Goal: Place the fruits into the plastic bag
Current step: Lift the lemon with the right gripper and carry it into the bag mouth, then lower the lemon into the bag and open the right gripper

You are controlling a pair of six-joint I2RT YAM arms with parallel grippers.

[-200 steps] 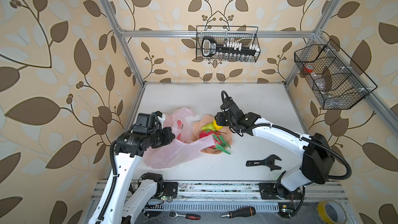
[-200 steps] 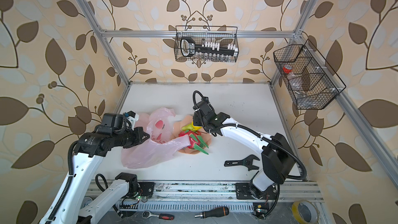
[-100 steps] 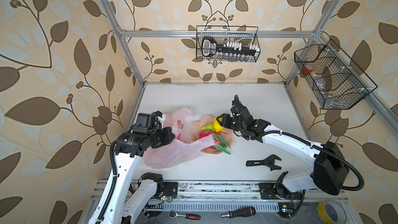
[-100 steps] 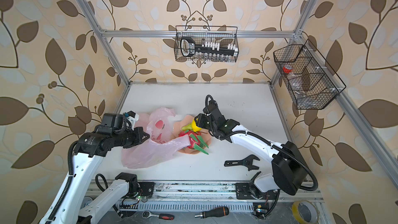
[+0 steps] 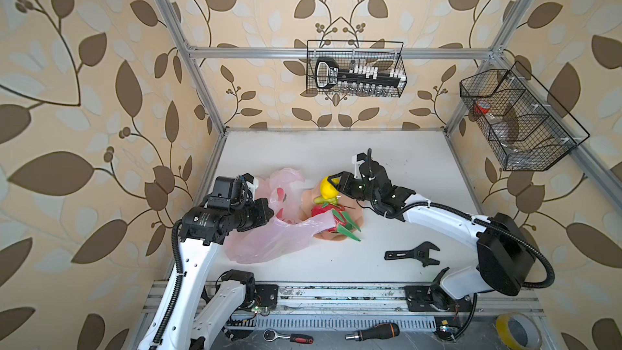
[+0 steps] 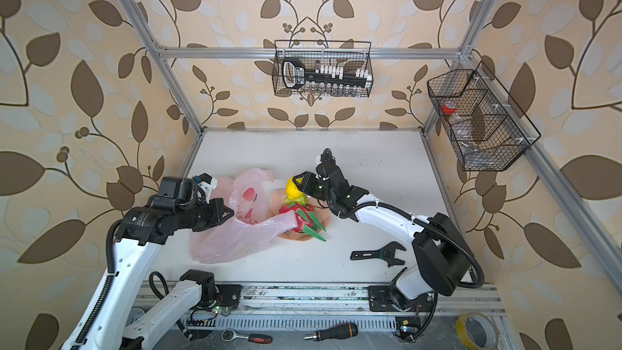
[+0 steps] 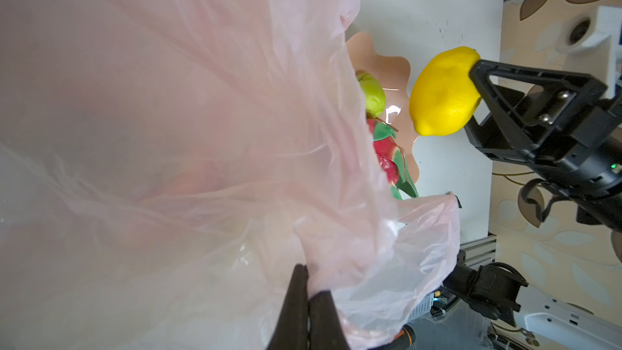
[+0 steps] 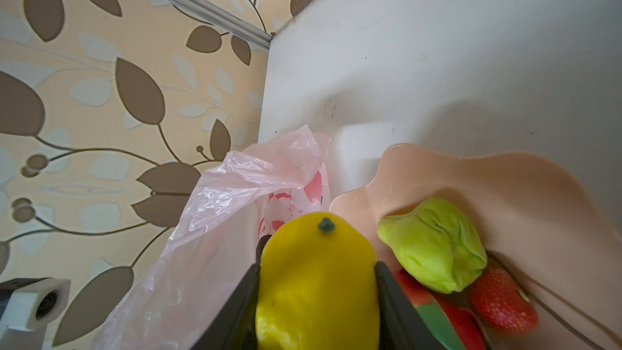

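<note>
My right gripper is holding the yellow fruit, and the plastic bag's raised rim (image 5: 280, 220) is open toward the fruit. It should keep going into the bag's opening (image 5: 285, 208) and let the fruit go inside.
My right gripper (image 5: 331, 186) is shut on the yellow fruit (image 5: 327, 187) (image 8: 316, 281), holding it just above the left rim of the peach bowl (image 5: 357, 223), beside the mouth of the plastic bag (image 5: 269, 240). In the bowl lie the dragon fruit (image 5: 328, 215), a green pear (image 8: 434, 244) and a strawberry (image 8: 501, 301). My left gripper (image 5: 272, 212) (image 7: 308, 284) is shut on the bag's rim and holds it raised. A strip of the bag reaches over to the dragon fruit. A red shape shows through the bag's film.
A black wrench (image 5: 414, 254) lies on the table right of the bowl. Wire baskets hang on the back wall (image 5: 355, 69) and the right wall (image 5: 518, 119). A screwdriver (image 5: 373, 331), a ratchet (image 5: 286, 335) and a tape roll (image 5: 516, 331) lie below the front rail.
My right gripper has risen a little with the yellow fruit in it, while its elbow and forearm swung right. The left arm and the bag have not moved.
</note>
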